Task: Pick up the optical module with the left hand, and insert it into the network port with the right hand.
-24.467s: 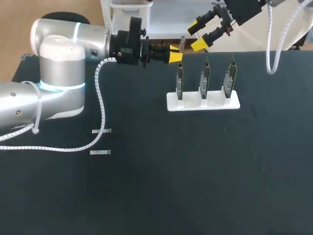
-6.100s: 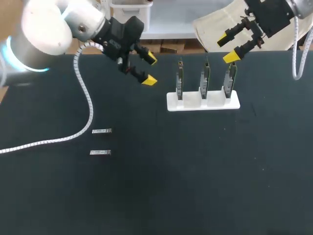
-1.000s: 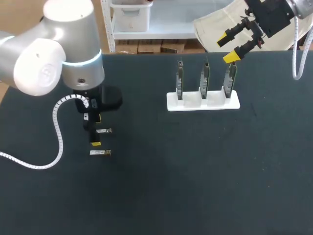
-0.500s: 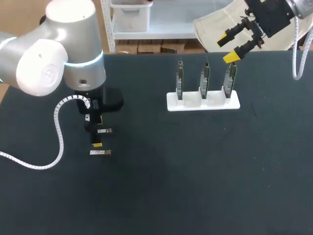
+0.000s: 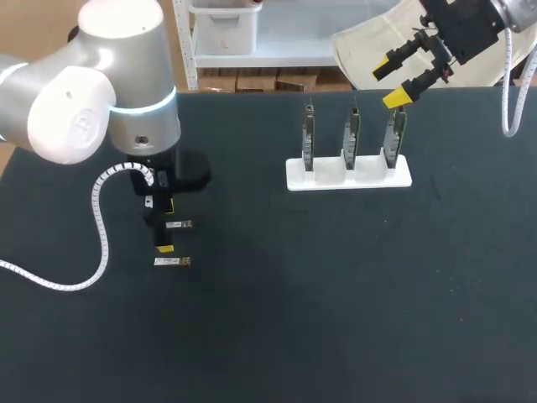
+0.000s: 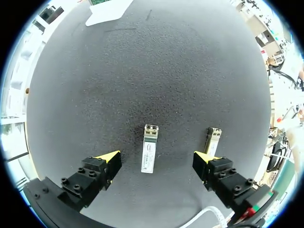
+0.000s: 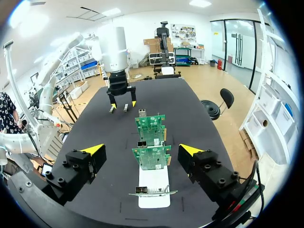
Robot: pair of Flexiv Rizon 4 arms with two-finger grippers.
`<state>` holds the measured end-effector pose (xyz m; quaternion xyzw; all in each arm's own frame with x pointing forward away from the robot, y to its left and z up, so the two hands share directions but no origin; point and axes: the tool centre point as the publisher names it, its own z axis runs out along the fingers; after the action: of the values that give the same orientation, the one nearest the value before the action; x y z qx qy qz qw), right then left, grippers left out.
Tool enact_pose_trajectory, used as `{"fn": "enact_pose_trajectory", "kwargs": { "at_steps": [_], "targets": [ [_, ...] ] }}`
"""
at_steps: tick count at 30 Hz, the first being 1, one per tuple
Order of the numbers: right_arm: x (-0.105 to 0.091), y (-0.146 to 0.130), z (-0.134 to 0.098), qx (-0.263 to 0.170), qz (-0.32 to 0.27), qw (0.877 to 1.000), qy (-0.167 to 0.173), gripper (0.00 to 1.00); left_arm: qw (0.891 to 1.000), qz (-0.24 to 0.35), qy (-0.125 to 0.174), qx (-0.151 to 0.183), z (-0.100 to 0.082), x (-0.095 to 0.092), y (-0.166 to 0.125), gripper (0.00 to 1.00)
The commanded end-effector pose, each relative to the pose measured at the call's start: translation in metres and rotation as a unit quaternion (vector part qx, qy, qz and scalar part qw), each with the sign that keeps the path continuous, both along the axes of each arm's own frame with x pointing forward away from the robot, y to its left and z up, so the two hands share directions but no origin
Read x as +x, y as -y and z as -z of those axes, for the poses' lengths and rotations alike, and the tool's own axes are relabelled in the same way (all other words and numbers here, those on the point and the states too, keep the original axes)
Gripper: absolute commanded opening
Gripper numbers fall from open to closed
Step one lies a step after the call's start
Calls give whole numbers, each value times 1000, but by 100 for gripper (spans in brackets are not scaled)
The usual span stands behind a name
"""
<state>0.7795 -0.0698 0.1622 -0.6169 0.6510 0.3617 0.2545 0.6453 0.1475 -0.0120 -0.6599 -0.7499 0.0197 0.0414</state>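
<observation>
My left gripper is open around the farther module (image 5: 179, 224), which lies loose between its fingers at a slight slant (image 6: 149, 149) and should swing into line when they close.
Two small silver optical modules lie on the black table, one farther (image 5: 175, 224) and one nearer (image 5: 172, 262). My left gripper (image 5: 165, 227) points straight down over the farther one and stands open. In the left wrist view that module (image 6: 149, 154) lies flat between the open fingers, touching neither, and the other module (image 6: 212, 140) lies just outside one fingertip (image 6: 202, 159). Three upright green boards carrying the network ports stand in a white holder (image 5: 348, 174). My right gripper (image 5: 390, 82) hangs open above the rightmost board (image 5: 394, 130); from its wrist, the right gripper (image 7: 141, 150) looks down the row of boards (image 7: 152, 156).
The black table (image 5: 336, 294) stretches wide in front of the holder and to its right. A white coiled cable (image 5: 102, 235) loops from my left arm down onto the table beside the modules.
My left arm has moved a long way across and down to the farther module and opened its gripper. The right arm has moved a little across and down.
</observation>
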Motion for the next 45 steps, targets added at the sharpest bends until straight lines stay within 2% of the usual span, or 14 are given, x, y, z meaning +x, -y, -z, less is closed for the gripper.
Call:
{"fn": "enact_pose_trajectory", "kwargs": {
  "at_steps": [1,24,25,26,28,45],
  "targets": [
    [-2,0,0,1,1,1000,2,100,1000,-1,-4,0,1,3,0,100],
    [-2,0,0,1,1,1000,2,100,1000,-1,-13,-4,7,0,1,100],
    [-2,0,0,1,1,1000,2,100,1000,-1,-13,-3,7,0,2,87],
    [-2,0,0,1,1,1000,2,100,1000,-1,-13,-2,7,0,2,55],
    [-2,0,0,1,1,1000,2,100,1000,-2,-14,-1,8,1,1,0],
    [-2,0,0,1,1,1000,2,100,999,-21,-24,-1,11,-2,0,0]
  ]
}}
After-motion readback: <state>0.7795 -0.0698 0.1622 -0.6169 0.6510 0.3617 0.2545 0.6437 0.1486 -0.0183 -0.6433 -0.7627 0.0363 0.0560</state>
